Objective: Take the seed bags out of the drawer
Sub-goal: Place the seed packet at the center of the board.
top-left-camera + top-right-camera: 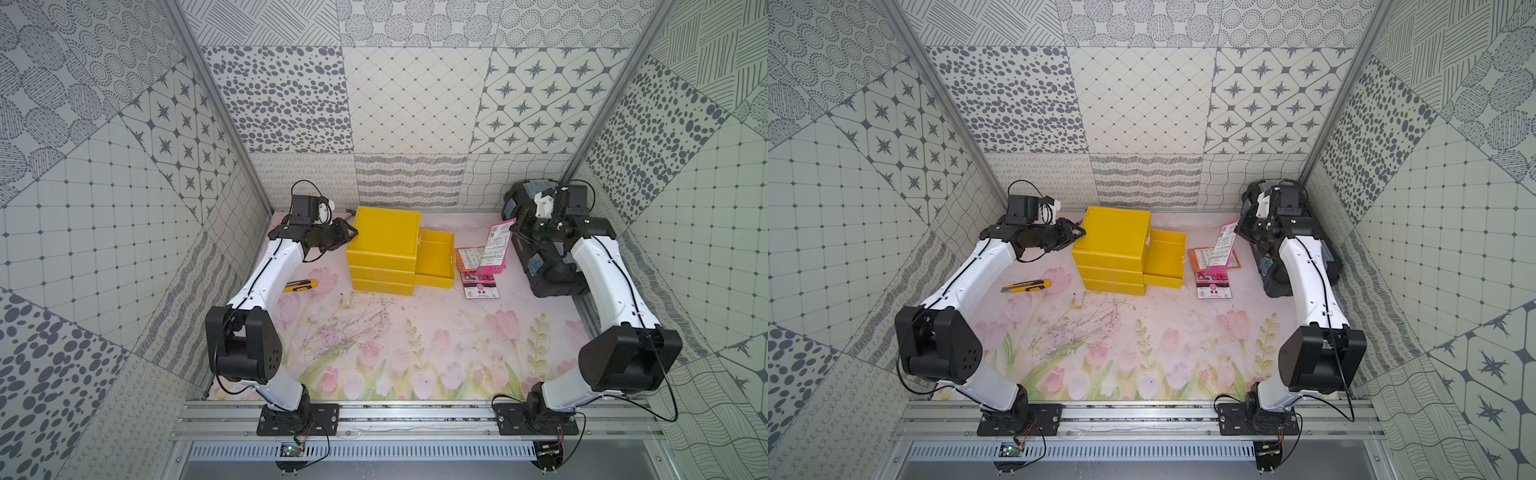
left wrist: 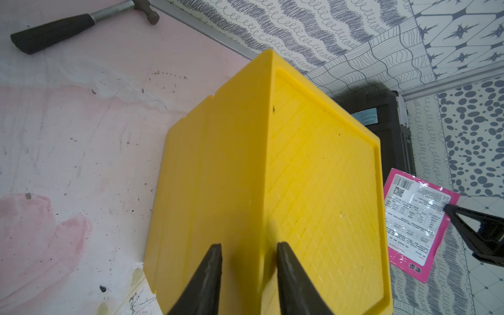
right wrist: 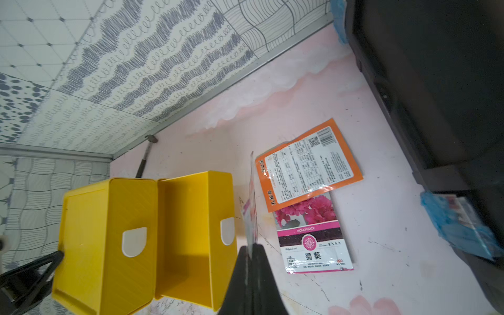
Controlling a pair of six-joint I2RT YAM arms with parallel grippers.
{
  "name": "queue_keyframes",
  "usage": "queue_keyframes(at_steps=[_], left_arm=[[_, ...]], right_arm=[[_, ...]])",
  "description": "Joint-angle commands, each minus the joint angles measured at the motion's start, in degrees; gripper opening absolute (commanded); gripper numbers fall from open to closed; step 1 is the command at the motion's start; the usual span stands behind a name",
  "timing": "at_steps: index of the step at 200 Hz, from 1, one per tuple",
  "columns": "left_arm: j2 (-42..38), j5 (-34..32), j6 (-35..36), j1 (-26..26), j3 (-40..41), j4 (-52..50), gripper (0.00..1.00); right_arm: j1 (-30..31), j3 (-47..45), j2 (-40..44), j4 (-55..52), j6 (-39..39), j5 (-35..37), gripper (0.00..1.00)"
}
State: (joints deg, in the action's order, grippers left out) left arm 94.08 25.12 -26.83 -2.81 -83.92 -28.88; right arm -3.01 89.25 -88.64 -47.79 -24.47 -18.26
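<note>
I should continue to lower my right gripper until the held pink seed bag (image 1: 496, 249) touches the flat seed bags (image 1: 478, 286), because it hangs over them, clear of the drawer.
The yellow cabinet (image 1: 382, 245) stands at the back of the table with its middle drawer (image 1: 434, 259) pulled out to the right; the drawer's inside shows bare yellow (image 3: 191, 231). My left gripper (image 2: 248, 251) straddles the cabinet's upper left edge, with that edge between its jaws. My right gripper (image 3: 252, 246) is shut on a pink seed bag (image 1: 496, 245), held tilted above the table and seen edge-on in the right wrist view. Right of the drawer, an orange seed bag (image 3: 308, 163) lies flat, overlapping a second pink one (image 3: 313, 240).
A black toolbox (image 1: 552, 257) sits at the right wall under my right arm. A yellow-black utility knife (image 1: 301, 285) lies left of the cabinet. A hammer (image 2: 81, 23) rests by the back wall behind the cabinet.
</note>
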Motion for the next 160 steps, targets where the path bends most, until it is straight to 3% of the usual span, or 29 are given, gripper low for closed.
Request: queue_keyframes(at_steps=[1,85,109,127,160], left_arm=[[0.6,-2.0,0.9,0.7,0.6,-5.6,0.36],[0.9,-2.0,1.1,0.7,0.5,-5.6,0.36],[0.9,-2.0,1.0,0.7,0.5,-5.5,0.36],[0.9,-2.0,1.0,0.6,0.5,-5.5,0.36],[1.0,-1.6,0.8,0.7,0.5,-5.5,0.36]], right_arm=[[0.6,-3.1,-0.7,1.3,3.3,2.8,0.0],[3.6,-6.1,-12.1,6.8,6.6,0.2,0.0],[3.6,-5.8,-15.1,6.8,7.5,2.0,0.0],[3.7,-6.4,-16.4,6.7,7.0,7.7,0.0],[3.6,-7.6,-17.2,6.8,6.7,13.0,0.29]])
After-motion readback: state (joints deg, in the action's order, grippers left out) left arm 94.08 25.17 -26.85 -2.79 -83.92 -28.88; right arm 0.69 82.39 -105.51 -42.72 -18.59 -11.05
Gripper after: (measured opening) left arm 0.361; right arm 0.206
